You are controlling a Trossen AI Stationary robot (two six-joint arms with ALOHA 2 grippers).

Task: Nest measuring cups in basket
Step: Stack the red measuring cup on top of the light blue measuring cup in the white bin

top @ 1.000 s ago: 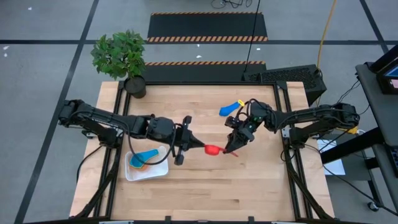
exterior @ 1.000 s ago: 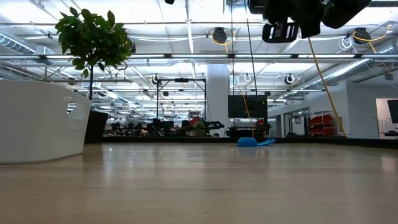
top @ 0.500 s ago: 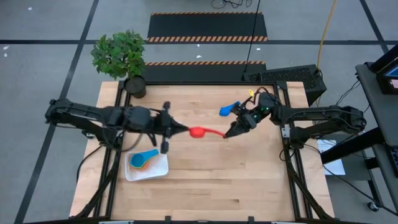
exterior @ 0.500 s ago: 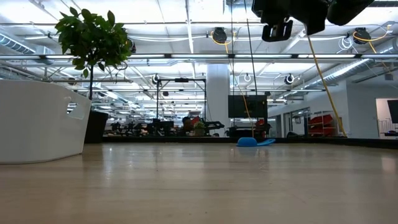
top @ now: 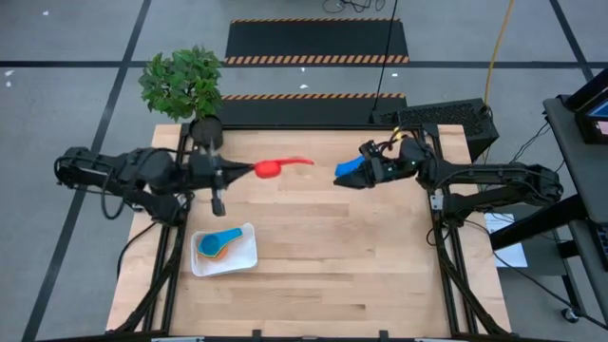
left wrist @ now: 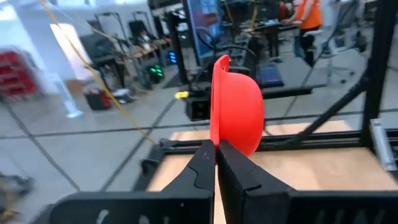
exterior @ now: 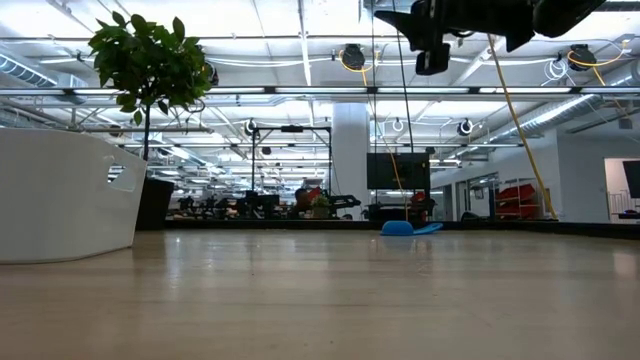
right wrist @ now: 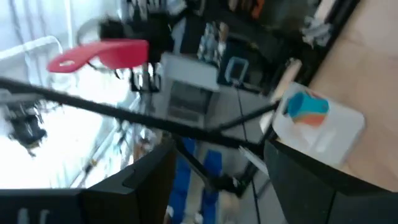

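The red cup is held by its bowl's rim in my left gripper. My right gripper should take hold of the cup's free handle in the air before the cup is nested.
My left gripper is over the far left of the table, shut on a red measuring cup held in the air; its handle points toward the table's right. The right wrist view shows that cup from afar. My right gripper is open and holds nothing, above a dark blue cup that rests on the table. The white basket lies near the left edge with a light blue cup nested over an orange one. My left gripper pinches the red cup's bowl at its rim, one finger on the open side and one on the rounded outside. The fingers come level from the table's left. The cup is lifted clear and turned on its side, its handle pointing away from the fingers.
A potted plant stands at the far left corner, close behind my left gripper. The basket's wall fills the left of the low view. The bare wooden table spreads over the middle and near right.
My left gripper has carried the red cup up and from the table's middle toward its far left, the cup staying clear of the table. My right gripper, which was at the cup's handle, has come away from it and drawn back toward the far right, over the blue cup.
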